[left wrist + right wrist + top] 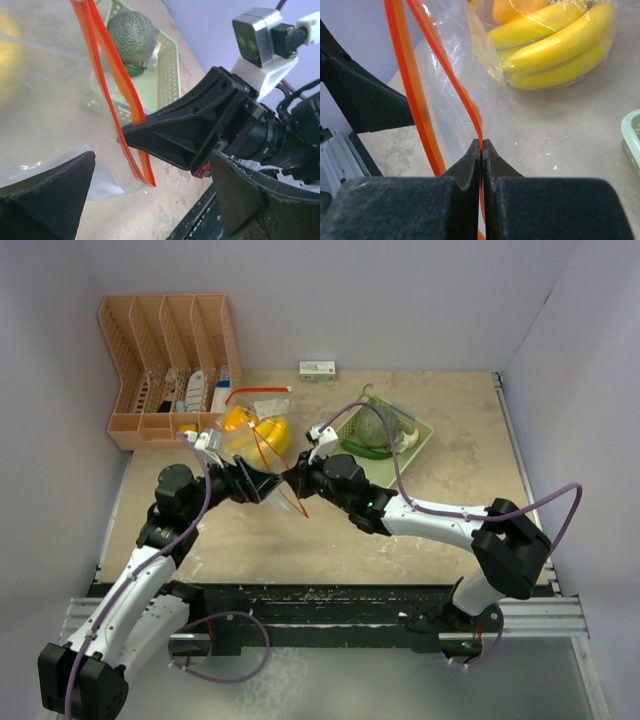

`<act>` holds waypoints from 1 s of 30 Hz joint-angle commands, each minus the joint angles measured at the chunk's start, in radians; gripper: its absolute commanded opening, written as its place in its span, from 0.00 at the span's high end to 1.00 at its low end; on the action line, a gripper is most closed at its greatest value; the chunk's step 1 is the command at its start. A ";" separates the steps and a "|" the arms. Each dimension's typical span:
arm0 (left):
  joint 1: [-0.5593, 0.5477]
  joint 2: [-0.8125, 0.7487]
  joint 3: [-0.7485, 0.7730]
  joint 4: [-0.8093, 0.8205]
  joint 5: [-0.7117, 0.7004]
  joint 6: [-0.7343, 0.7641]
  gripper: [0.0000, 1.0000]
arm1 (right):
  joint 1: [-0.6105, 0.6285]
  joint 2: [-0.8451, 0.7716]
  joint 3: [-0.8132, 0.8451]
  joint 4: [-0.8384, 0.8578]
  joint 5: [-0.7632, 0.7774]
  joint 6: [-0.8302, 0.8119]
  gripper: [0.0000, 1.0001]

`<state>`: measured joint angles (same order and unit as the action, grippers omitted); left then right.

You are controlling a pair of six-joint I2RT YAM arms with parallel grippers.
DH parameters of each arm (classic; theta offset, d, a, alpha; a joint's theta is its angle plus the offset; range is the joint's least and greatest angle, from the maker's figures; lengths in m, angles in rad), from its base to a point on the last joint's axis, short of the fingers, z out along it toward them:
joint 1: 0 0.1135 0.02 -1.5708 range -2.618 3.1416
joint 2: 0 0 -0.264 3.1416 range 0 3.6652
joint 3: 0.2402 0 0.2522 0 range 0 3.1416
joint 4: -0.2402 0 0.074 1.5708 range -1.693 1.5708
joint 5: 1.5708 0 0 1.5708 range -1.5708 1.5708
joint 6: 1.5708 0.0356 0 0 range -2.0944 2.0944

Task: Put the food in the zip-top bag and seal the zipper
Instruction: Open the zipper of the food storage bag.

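Note:
My left gripper is about to pull. The bag's opening point(111, 81) will spread into an open loop when it does, because the orange zipper's sides point(123, 80) already stand apart.
The clear zip-top bag point(250, 435) lies at the back left and holds the yellow banana bunch point(555, 45) and the orange point(520, 7). One side of a second, empty bag's orange zipper point(470, 100) is pinched in my shut right gripper point(481, 145); the other side point(405, 80) hangs free to the left. My left gripper point(152, 165) stands wide open just in front of the zipper point(112, 85), holding nothing. The two grippers meet nose to nose in the top view, left gripper point(266, 485) and right gripper point(290, 480). The netted melon point(372, 425), the cucumber point(365, 449) and the white piece point(408, 438) lie in the basket.
The pale green mesh basket point(425, 430) sits right of the bag. A peach desk organiser point(165, 340) stands at the back left, and a small white box point(317, 370) lies against the back wall. Walls close in on both sides.

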<state>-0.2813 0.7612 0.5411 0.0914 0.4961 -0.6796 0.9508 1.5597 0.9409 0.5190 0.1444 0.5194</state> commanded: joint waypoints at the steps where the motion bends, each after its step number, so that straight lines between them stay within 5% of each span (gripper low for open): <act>1: -0.007 0.041 0.030 0.062 -0.081 0.033 0.01 | 0.009 -0.017 0.058 0.029 0.033 -0.020 1.00; 26: -0.025 0.181 -0.007 0.223 -0.155 0.093 0.01 | 0.029 -0.104 0.010 0.058 0.035 -0.067 1.00; 30: -0.025 0.195 0.026 0.141 -0.271 0.005 0.01 | 0.029 -0.122 0.005 0.050 0.036 -0.074 1.00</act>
<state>-0.3035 0.9432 0.5407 0.2543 0.3546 -0.6167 0.9695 1.4834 0.9447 0.5121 0.1837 0.4637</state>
